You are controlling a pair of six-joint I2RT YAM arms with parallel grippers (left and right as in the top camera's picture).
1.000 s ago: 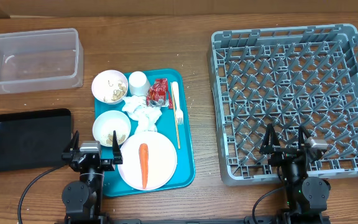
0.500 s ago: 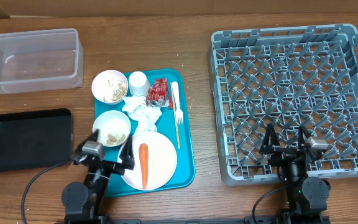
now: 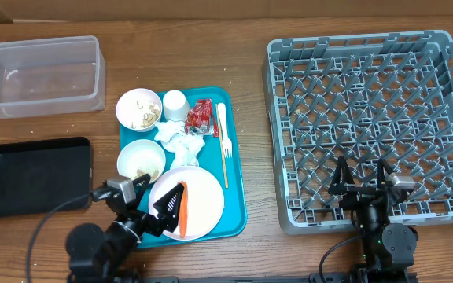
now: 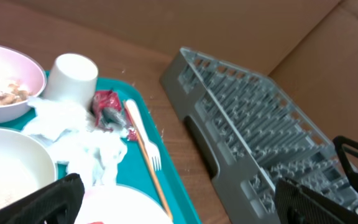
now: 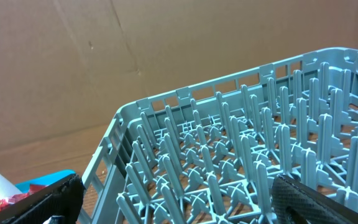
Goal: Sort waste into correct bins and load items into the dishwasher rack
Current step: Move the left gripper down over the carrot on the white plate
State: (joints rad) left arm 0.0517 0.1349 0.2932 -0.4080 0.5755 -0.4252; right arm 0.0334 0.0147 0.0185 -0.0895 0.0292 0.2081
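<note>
The robot's left gripper slants across the pale pink plate [image 3: 161, 191] and aims past the carrot, so it should rise and turn its fingers down over the carrot [image 3: 183, 223] before it closes.
An orange carrot [image 3: 183, 212] lies on the pale pink plate [image 3: 203, 200] at the front of the teal tray [image 3: 238, 200]. My left gripper [image 3: 154, 195] stands open over the plate's left edge, one finger just beside the carrot, nothing held. Behind it are two bowls [image 3: 139, 108] [image 3: 141, 161] with food scraps, a white cup [image 3: 176, 104], crumpled napkins [image 3: 181, 144], a red wrapper [image 3: 201, 115] and a cream fork [image 3: 224, 141]. The left wrist view shows the cup [image 4: 72, 76], wrapper [image 4: 109, 109] and fork [image 4: 145, 146]. My right gripper [image 3: 361, 179] hangs open over the front edge of the dishwasher rack [image 3: 372, 118], empty.
A clear plastic tub [image 3: 38, 75] stands at the back left. A shallow black tray [image 3: 34, 174] lies in front of it, left of the teal tray. A strip of bare wood separates the teal tray from the rack [image 5: 241, 143].
My left gripper has swung right and turned, from beside the teal tray's left edge to over the plate next to the carrot. The right arm has not moved.
</note>
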